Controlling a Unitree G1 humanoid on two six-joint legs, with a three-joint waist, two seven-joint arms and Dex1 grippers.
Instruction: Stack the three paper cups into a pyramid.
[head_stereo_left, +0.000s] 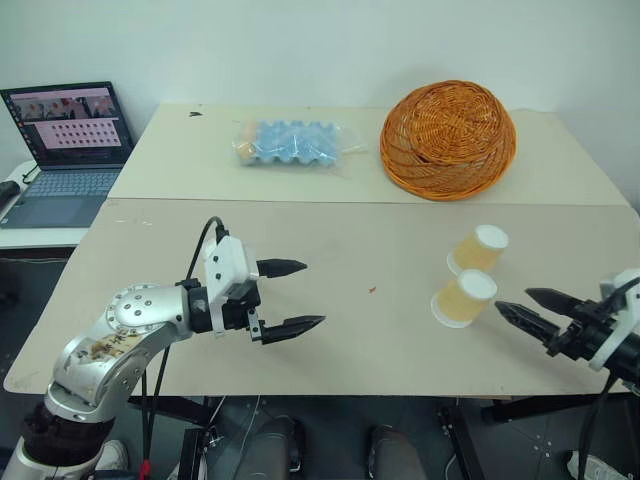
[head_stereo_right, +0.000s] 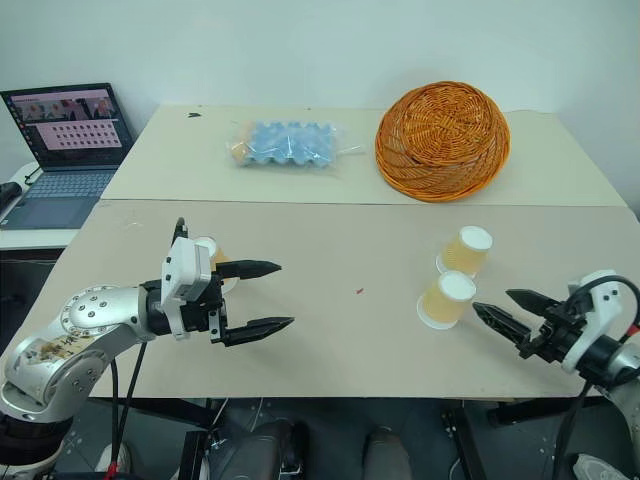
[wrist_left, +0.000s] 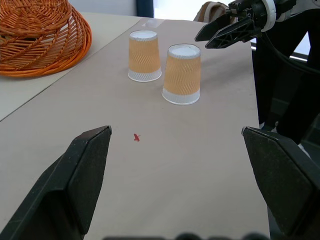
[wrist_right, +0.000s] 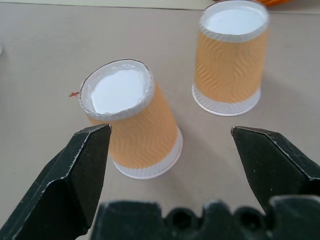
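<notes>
My right gripper should keep moving in until its fingers straddle the nearer cup, since the gap (wrist_right: 185, 109) between the nearer cup (head_stereo_left: 464, 299) and the farther cup fits a finger.
Two tan-orange paper cups stand upside down, close together but apart, on the right of the near table: one nearer the basket (head_stereo_left: 478, 247) and one nearer me (head_stereo_left: 463, 298). My right gripper (head_stereo_left: 515, 300) is open just right of the nearer cup (wrist_right: 132, 120), its fingers pointing at it without touching; the other cup (wrist_right: 231, 55) stands beyond. My left gripper (head_stereo_left: 310, 295) hovers open and empty over the left of the table, pointing right toward the cups (wrist_left: 182, 74). A third cup (head_stereo_right: 208, 248) peeks out behind the left gripper's body, mostly hidden.
An overturned wicker basket (head_stereo_left: 448, 138) and a bagged blue egg tray (head_stereo_left: 290, 142) sit on the far table. A laptop (head_stereo_left: 70, 150) stands open at the far left. A small red speck (head_stereo_left: 371, 291) lies mid-table.
</notes>
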